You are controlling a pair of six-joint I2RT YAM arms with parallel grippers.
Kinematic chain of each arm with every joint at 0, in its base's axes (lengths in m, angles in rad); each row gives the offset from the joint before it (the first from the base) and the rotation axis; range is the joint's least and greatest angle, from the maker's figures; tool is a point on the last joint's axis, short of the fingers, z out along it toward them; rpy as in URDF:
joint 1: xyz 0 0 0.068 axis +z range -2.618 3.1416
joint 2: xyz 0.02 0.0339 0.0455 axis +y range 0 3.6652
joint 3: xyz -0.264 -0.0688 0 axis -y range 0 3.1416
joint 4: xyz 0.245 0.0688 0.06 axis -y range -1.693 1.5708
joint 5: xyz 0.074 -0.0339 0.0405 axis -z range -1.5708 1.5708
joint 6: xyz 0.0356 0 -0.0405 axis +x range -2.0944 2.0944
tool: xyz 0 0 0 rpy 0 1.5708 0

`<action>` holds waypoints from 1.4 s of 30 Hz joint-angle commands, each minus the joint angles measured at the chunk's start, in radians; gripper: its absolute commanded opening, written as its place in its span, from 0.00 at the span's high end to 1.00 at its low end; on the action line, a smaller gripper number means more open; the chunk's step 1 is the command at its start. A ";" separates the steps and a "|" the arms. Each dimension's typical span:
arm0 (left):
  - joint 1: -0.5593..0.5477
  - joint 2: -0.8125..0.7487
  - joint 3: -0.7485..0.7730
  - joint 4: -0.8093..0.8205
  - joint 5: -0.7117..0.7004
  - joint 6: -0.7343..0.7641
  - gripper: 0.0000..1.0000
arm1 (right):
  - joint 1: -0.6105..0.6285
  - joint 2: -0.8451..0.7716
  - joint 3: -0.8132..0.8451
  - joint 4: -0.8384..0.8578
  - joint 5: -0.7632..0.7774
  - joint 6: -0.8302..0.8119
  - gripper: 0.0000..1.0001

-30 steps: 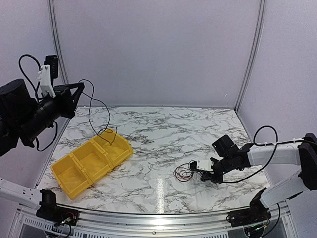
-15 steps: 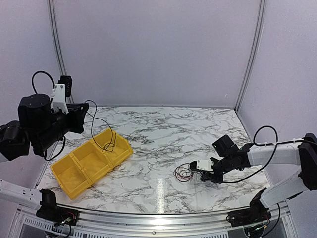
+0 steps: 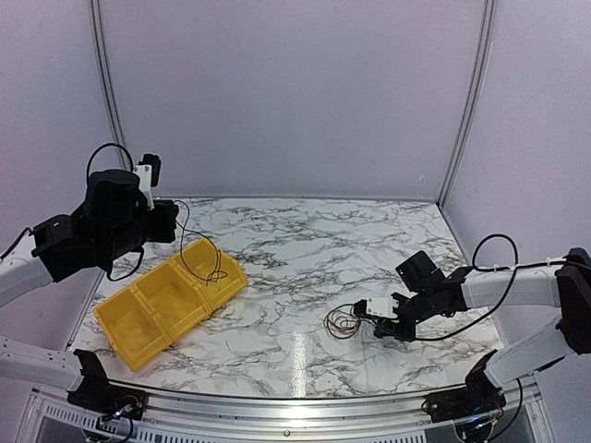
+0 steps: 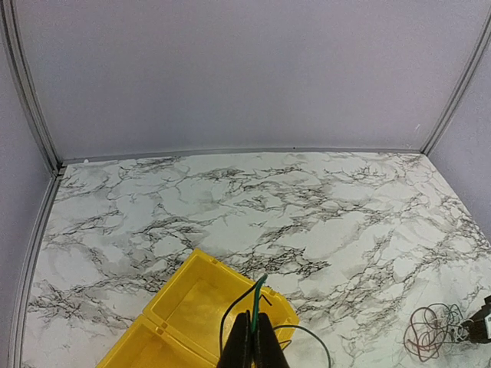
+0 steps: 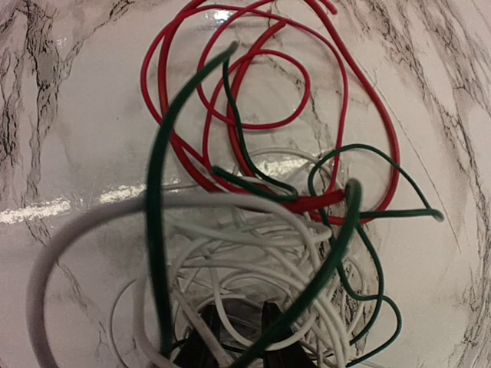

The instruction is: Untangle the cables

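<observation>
The dark green cable hangs free of the tangle, and its loops (image 3: 216, 275) are over the bin's far compartment (image 3: 207, 262). My left gripper keeps going down until the loops rest inside.
My left gripper (image 3: 172, 222) is shut on one thin dark green cable (image 3: 192, 266) and holds it above the yellow bin (image 3: 148, 318). The cable's lower loops hang into the bin's right compartment. In the left wrist view the fingertips (image 4: 253, 337) pinch the green cable (image 4: 259, 295) over the bin (image 4: 188, 295). My right gripper (image 3: 371, 317) is low on the table at the cable tangle (image 3: 343, 321). In the right wrist view red, green and white cables (image 5: 253, 176) lie looped together. White strands run between the nearly closed fingers (image 5: 270, 330).
The yellow bin has three compartments and lies diagonally at the table's left. The tangle also shows at the lower right of the left wrist view (image 4: 431, 331). The marble table (image 3: 305, 249) is walled by pale panels at the back and sides.
My left arm has come down and to the right with the cable, lowering its loops into the bin's right compartment. The right arm and tangle have not moved.
</observation>
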 commanded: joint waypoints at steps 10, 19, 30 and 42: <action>0.249 0.203 0.043 0.075 0.193 -0.037 1.00 | 0.007 -0.015 0.011 -0.007 0.042 0.004 0.79; 0.283 0.411 0.042 0.174 0.269 -0.058 1.00 | 0.006 -0.021 0.009 -0.005 0.051 0.002 0.80; 0.283 0.518 -0.035 0.226 0.283 -0.103 1.00 | 0.007 -0.019 0.007 -0.003 0.053 -0.002 0.80; 0.281 0.603 -0.055 0.224 0.346 -0.124 1.00 | 0.007 -0.015 0.007 -0.005 0.057 -0.004 0.80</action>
